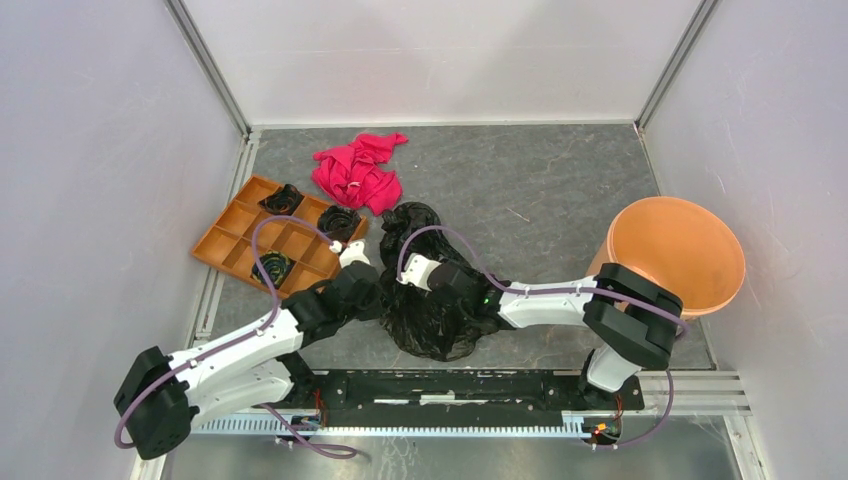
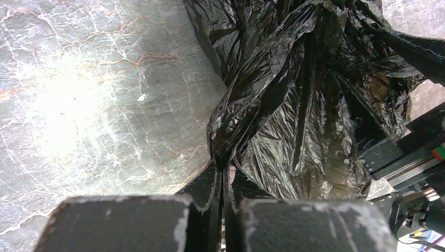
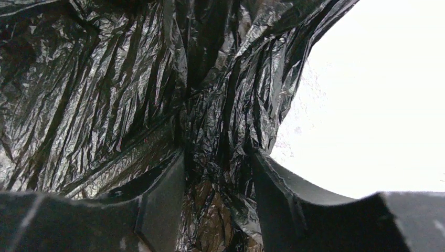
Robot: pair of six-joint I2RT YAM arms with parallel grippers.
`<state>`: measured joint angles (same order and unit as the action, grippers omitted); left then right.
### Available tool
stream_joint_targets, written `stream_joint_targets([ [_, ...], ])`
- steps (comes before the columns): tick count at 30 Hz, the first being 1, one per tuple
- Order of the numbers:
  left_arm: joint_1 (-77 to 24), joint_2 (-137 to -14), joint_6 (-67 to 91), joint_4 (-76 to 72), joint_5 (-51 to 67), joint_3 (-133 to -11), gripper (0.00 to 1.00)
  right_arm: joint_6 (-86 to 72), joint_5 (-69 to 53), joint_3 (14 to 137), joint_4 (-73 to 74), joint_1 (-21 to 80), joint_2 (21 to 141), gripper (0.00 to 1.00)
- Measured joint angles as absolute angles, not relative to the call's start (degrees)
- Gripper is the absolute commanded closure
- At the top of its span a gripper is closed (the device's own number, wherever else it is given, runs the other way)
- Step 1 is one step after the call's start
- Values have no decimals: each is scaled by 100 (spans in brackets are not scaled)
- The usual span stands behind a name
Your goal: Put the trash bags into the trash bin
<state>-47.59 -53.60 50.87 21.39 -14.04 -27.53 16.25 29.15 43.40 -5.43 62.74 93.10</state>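
Note:
The black trash bag lies collapsed (image 1: 428, 334). My left gripper and my right gripper should raise its edges (image 2: 222, 149) and swing it open before it goes into the trash bin.
A large crumpled black trash bag (image 1: 430, 310) lies in the middle of the table, between my two grippers. My left gripper (image 1: 372, 298) is at its left edge and, in the left wrist view, is shut (image 2: 223, 167) on a twisted fold of the bag (image 2: 283, 105). My right gripper (image 1: 448, 285) is over the bag's right part. In the right wrist view its jaws (image 3: 218, 153) stand close together with bunched bag film (image 3: 131, 89) between them. The terracotta-orange trash bin (image 1: 690, 230) stands at the right, its wide rim open and nothing visible inside.
A flat orange tray (image 1: 240, 215) at the left holds three small black wads (image 1: 282, 200), (image 1: 340, 222), (image 1: 272, 266). A pink-red cloth (image 1: 355, 172) lies behind the bag. Grey walls close in on both sides and the back. The arm-mount rail (image 1: 450, 388) runs along the near edge.

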Motion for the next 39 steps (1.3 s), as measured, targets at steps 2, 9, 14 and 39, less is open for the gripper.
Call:
stream_joint_targets([
  [2,-4759,-5343,5087,2139,-1404,-2738,98,1592,2965,4340,-574,6274,9323,70],
  [9,-4735,-5349,5065,2147,-1470,-2724,98,1151,2982,4338,-639,6042,9080,99],
  [14,-4593,-5955,4766,2145,-1520,-3065,98,523,2047,4342,-722,4982,8573,100],
  [39,-3951,-5902,2744,1396,-1892,-5603,98,117,381,4466,-875,3997,5452,100],
])
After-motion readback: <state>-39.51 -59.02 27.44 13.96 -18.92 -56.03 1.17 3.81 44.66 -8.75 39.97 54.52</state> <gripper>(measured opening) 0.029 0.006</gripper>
